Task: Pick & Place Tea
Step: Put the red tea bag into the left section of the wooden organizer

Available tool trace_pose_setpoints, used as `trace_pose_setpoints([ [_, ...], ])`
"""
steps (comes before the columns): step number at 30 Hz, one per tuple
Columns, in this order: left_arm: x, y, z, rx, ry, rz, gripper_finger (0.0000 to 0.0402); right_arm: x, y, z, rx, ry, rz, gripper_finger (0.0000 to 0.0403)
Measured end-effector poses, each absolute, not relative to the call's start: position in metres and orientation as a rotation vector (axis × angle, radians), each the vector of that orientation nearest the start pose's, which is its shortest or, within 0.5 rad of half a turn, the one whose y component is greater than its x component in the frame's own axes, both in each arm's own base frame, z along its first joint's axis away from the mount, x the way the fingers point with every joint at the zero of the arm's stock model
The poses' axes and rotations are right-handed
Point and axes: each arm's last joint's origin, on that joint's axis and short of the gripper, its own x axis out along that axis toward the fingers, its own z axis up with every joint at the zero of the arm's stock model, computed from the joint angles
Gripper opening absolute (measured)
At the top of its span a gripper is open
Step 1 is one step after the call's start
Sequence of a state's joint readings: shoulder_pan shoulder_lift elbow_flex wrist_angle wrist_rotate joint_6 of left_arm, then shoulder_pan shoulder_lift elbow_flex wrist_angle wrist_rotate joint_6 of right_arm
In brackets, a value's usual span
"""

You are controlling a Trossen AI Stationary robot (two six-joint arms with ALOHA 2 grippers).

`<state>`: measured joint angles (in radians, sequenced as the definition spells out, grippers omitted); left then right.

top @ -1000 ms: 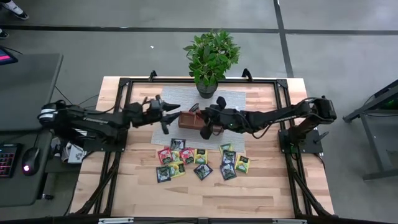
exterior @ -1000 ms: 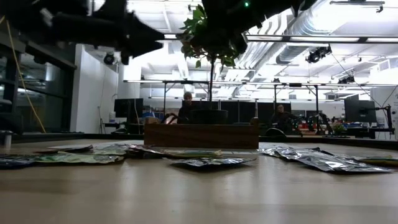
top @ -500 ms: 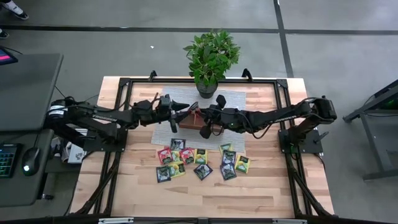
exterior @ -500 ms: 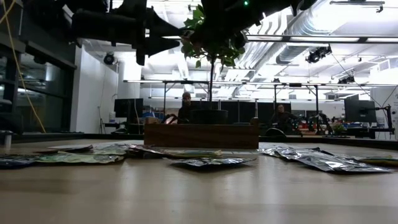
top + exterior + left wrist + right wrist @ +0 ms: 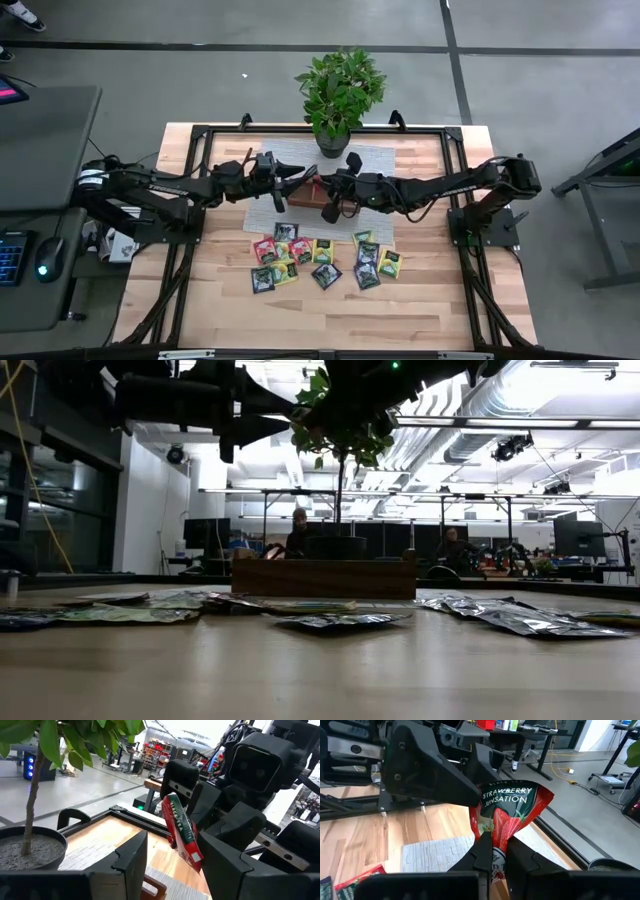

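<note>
I should take the sachet's top end (image 5: 512, 792) with my left gripper before lowering the sachet into the tray, because my right gripper is pinching the red sachet by its bottom end (image 5: 499, 856).
My right gripper (image 5: 318, 185) is shut on a red tea sachet (image 5: 512, 810) printed "Strawberry Sensation", held in the air over the brown wooden tray (image 5: 300, 199). My left gripper (image 5: 297, 172) is open just to the left of it. In the left wrist view its two fingers (image 5: 132, 855) stand on either side of the sachet (image 5: 181, 832). Several more sachets, red, yellow-green and dark (image 5: 320, 262), lie flat on the table nearer the front edge. My right gripper pinches the red sachet by its end nearest the gripper (image 5: 496, 847) between its two fingers. The fingers come about level from the table's right. The sachet sticks out past the fingertips, creased and lifted clear above the tray. My left gripper: I cannot tell whether a finger touches the sachet.
A potted plant (image 5: 338, 95) stands at the far edge behind a grey mat (image 5: 375, 160), on which the tray rests. The tray also shows in the low view (image 5: 325, 575), with sachets in front of it (image 5: 340, 620). People sit in the room beyond.
My left gripper has gone toward the table's right, up to my right gripper, and now stands with its open fingers around the red sachet. My right gripper has kept the sachet almost still above the tray.
</note>
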<state>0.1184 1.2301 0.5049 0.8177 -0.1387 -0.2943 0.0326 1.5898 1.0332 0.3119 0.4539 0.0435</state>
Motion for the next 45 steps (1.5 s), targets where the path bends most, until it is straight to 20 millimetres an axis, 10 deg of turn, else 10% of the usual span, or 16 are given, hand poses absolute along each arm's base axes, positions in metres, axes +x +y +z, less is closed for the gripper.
trace_pose_setpoints([
  [6, 0.249, 0.032, 0.243, -0.314, -0.121, 0.197, 0.0141, 0.356, -0.001, 0.266, -0.016, 0.228, -0.424, 0.0019],
  [13, 0.253, 0.033, 0.236, -0.333, -0.09, 0.203, 0.0012, 0.356, -0.001, 0.266, -0.013, 0.225, -0.429, 0.0019],
  [27, 0.253, 0.034, 0.237, -0.324, -0.108, 0.245, 0.0001, 0.356, -0.001, 0.267, 0.012, 0.218, -0.433, 0.0026],
  [45, 0.253, 0.035, 0.228, -0.233, -0.009, 0.282, 0.0, 0.346, -0.004, 0.261, 0.033, 0.326, -0.561, 0.0177],
])
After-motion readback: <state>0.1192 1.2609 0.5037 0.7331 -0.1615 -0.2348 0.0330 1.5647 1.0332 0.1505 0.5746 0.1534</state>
